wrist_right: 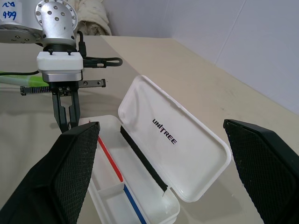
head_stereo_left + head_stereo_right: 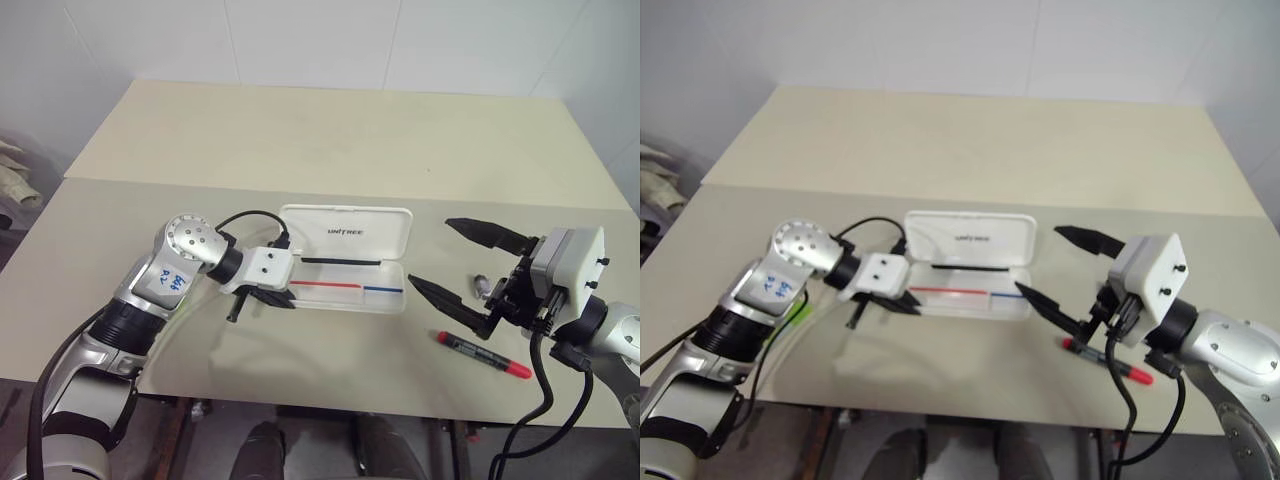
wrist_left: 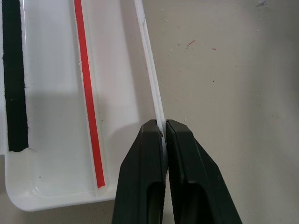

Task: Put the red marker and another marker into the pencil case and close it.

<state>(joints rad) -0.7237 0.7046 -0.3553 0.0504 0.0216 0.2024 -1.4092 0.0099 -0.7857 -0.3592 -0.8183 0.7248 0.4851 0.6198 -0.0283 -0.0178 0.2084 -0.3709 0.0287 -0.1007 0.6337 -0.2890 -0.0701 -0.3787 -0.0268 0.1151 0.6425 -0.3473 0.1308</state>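
Observation:
The long slot [image 2: 345, 273] next to the black strip goes undivided through the tray, so the red marker [image 2: 484, 354] will lie flat in the slot when the robot lowers it.
The white pencil case [image 2: 345, 235] lies open in the middle of the table, lid tipped back, with red and blue lines in its tray. My left gripper [image 3: 164, 128] is shut on the tray's front wall near its left end. The red marker [image 2: 483, 355], black with red ends, lies on the table to the right of the case. My right gripper [image 2: 430, 252] hovers open above the table between the case and the red marker, holding nothing. The light green highlighter [image 2: 800, 310] lies on the table to the left of the case, partly under my left arm.
A small grey stubby object [image 2: 481, 287] sits on the table just behind the red marker, close to my right gripper's fingers. The table's front edge [image 2: 330, 402] runs close below the red marker. Open tabletop stretches behind the case.

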